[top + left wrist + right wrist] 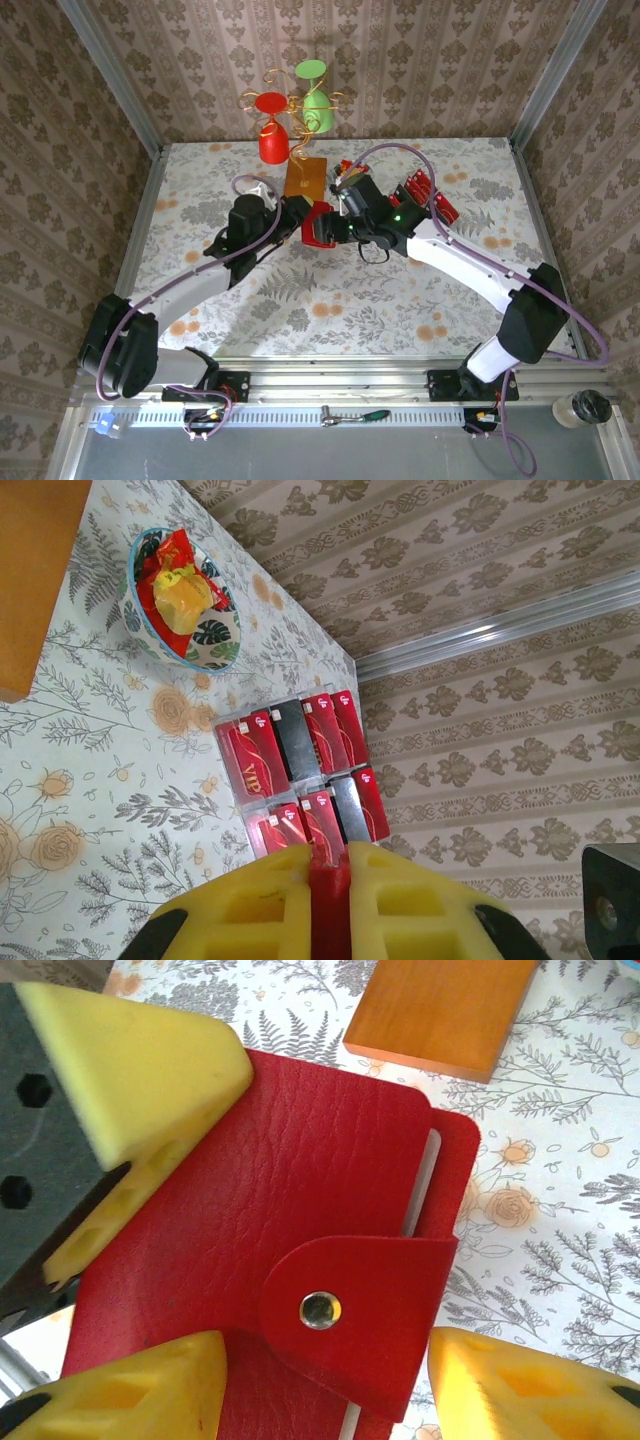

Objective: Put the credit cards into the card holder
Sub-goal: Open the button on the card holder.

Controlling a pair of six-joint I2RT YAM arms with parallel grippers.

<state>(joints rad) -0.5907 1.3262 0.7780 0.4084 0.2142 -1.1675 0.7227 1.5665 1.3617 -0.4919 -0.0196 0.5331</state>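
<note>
The snap flap (355, 1305) is lying flat across the card holder's side. My right gripper should move back and reach for the snap flap from the card holder's open edge (424, 1178).
The card holder (300, 1180), a red wallet with its snap flap fastened, is held well above the table. In the top view the card holder (320, 226) sits between both arms at mid-table. My left gripper (330, 858) is shut on its red edge (330, 910); one yellow left finger (140, 1070) shows at the holder's corner. My right gripper (325, 1390) is open, its fingertips standing either side of the flap. The credit cards (300, 765), red with black ones among them, lie in rows in a clear tray beyond the left fingers, seen also as cards (427, 196) at the right.
A bowl of red-yellow sweets (183, 598) stands near the cards. An orange wooden slab (440, 1010) lies just behind the holder. A wire stand with a red cup (273, 140) and a green cup (318, 108) rises at the back. Walls enclose the table.
</note>
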